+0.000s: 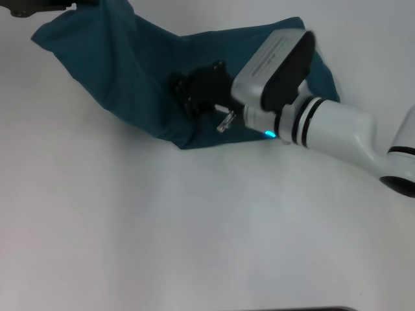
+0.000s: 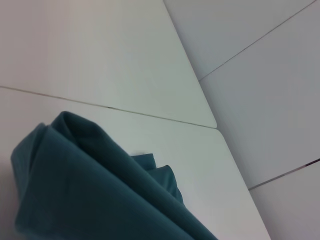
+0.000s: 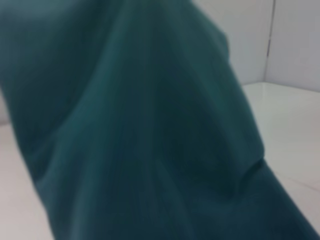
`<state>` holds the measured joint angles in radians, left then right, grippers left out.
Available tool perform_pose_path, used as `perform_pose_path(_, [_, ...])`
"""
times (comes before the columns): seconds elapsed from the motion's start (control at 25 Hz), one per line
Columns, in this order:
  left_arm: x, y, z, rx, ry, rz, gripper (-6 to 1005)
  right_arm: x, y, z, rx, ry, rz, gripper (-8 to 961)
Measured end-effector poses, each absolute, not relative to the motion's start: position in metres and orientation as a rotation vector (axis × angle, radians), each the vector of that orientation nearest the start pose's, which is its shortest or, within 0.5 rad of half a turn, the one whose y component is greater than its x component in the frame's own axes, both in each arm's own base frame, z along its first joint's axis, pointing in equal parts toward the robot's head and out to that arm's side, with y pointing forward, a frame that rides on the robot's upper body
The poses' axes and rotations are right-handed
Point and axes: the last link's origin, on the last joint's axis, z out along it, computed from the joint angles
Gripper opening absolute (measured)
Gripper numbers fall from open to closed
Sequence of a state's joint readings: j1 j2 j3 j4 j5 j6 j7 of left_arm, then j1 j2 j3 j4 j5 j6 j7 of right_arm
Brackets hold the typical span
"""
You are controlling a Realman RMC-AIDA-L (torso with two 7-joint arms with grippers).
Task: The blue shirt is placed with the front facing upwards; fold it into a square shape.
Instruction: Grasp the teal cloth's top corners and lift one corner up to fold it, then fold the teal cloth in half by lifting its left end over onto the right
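My right gripper is in the way at the middle of the blue shirt, where the shirt's raised end has to fold, so it should first move back to the shirt's opposite end.
The blue shirt lies bunched at the far side of the white table, with no lettering showing. One end is drawn up toward the far left corner, where a sliver of my left gripper shows, shut on the cloth. My right gripper sits in the middle of the shirt, shut on a fold that runs taut toward the left gripper. In the left wrist view the shirt hangs in thick folds above the table. Cloth of the shirt fills the right wrist view.
The white right arm reaches in from the right over the shirt's right half. Bare white tabletop spreads across the near half. The table's edge and corner show in the left wrist view, with white wall panels beyond.
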<state>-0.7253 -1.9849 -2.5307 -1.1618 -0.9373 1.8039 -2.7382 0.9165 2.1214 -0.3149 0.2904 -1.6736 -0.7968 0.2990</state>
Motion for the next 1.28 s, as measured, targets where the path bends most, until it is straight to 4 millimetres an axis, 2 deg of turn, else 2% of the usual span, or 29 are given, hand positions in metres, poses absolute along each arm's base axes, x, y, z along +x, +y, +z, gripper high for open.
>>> perform_pose_path(0.36, [-0.169,0.382,0.117,-2.412,-1.676,-0.614,27,0.178,0.347,-0.177,-2.589,0.259,0.431,9])
perform_pose_path(0.64, [-0.170,0.381,0.116,-2.414,-1.684,-0.634,28,0.177,0.342,-0.180,-2.601,0.260,0.427,14])
perform_pose_path(0.8, [-0.173,0.382,0.116,-2.400,-1.692,-0.637,28,0.190,0.344,-0.168,-2.528,0.350,0.488,14])
perform_pose_path(1.0, [-0.180,0.384,0.115,-2.377,-1.722,-0.635,27,0.208,0.335,-0.147,-2.436,0.383,0.650,14])
perform_pose_path(1.28, [-0.189,0.386,0.114,-2.347,-1.755,-0.648,27,0.238,0.338,-0.099,-2.306,0.566,0.885,14])
